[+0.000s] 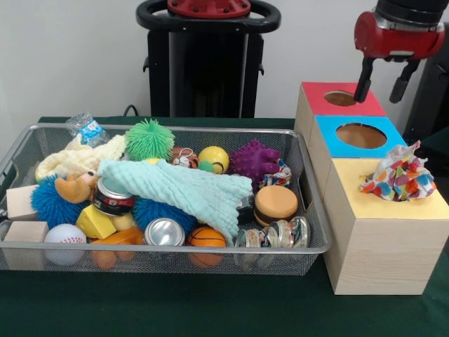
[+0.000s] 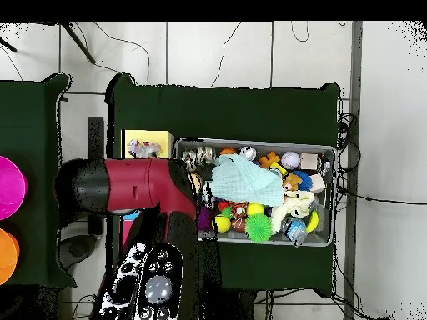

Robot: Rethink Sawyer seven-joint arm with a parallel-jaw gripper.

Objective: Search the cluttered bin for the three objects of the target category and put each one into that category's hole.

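Note:
Loose, crumpled folds (image 1: 408,159) lie across the yellow-topped box's hole, so the polka-dot cloth (image 1: 397,177) will bunch up and go all the way in when the robot's gripper pushes down.
The wire-mesh bin (image 1: 168,247) fills the left and middle of the front view and also shows in the overhead view (image 2: 327,242). One polka-dot cloth (image 1: 398,175) lies bunched on the yellow-topped box (image 1: 365,203), covering its hole; it also shows from above (image 2: 144,150). A second polka-dot cloth (image 1: 280,174) sits in the bin beside the purple spiky ball (image 1: 254,160). A third is hidden. My gripper (image 1: 379,95) hangs open and empty above the red-topped box (image 1: 316,104), behind the yellow one. In the overhead view the arm hides it.
The blue-topped box (image 1: 330,144) stands between the red and yellow ones. A mint-green cloth (image 1: 182,191) drapes over the bin's middle, a cream knitted cloth (image 1: 74,161) lies at its left. Cans, balls, wooden blocks and a toy burger (image 1: 275,203) fill the bin.

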